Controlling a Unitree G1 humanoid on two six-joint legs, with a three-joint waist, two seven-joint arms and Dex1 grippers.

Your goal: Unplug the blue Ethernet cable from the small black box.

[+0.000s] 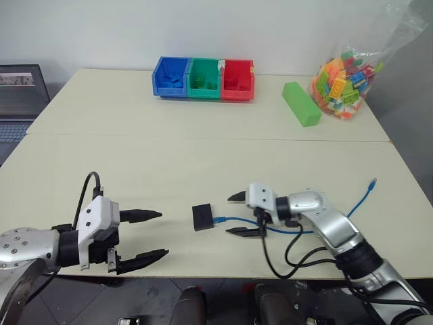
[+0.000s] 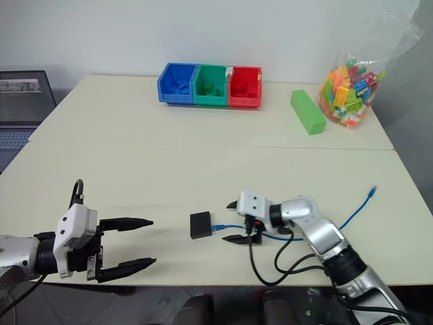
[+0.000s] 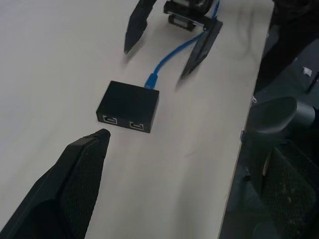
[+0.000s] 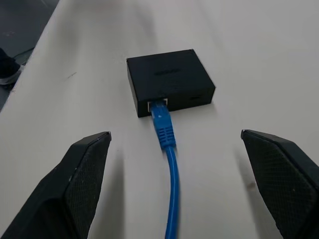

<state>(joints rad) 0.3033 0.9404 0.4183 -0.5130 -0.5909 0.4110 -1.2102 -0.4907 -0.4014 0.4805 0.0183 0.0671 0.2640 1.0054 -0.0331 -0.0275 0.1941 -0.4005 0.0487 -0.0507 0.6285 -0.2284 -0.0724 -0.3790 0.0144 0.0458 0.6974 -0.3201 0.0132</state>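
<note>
The blue Ethernet cable's plug (image 1: 219, 220) points straight into the side of the small black box (image 1: 213, 219). So the plug will come straight out when I pull.
The small black box (image 1: 202, 217) lies flat near the table's front edge. The blue Ethernet cable (image 1: 238, 219) is plugged into the side of the box that faces my right gripper, and its plug (image 4: 162, 121) sits in the port. The cord runs right across the table to a loose end (image 1: 371, 183). My right gripper (image 1: 235, 214) is open, pointing at the box from the right, with its fingers either side of the cable and a short gap to the plug. My left gripper (image 1: 162, 235) is open to the left of the box, apart from it. The box's near side shows two empty ports (image 3: 124, 122).
Blue, green and red bins (image 1: 203, 78) stand at the table's back. A green block (image 1: 301, 103) and a bag of coloured bricks (image 1: 344, 80) lie at the back right. A laptop (image 1: 20, 95) sits off the left edge. The table's front edge (image 1: 203, 276) runs just below the box.
</note>
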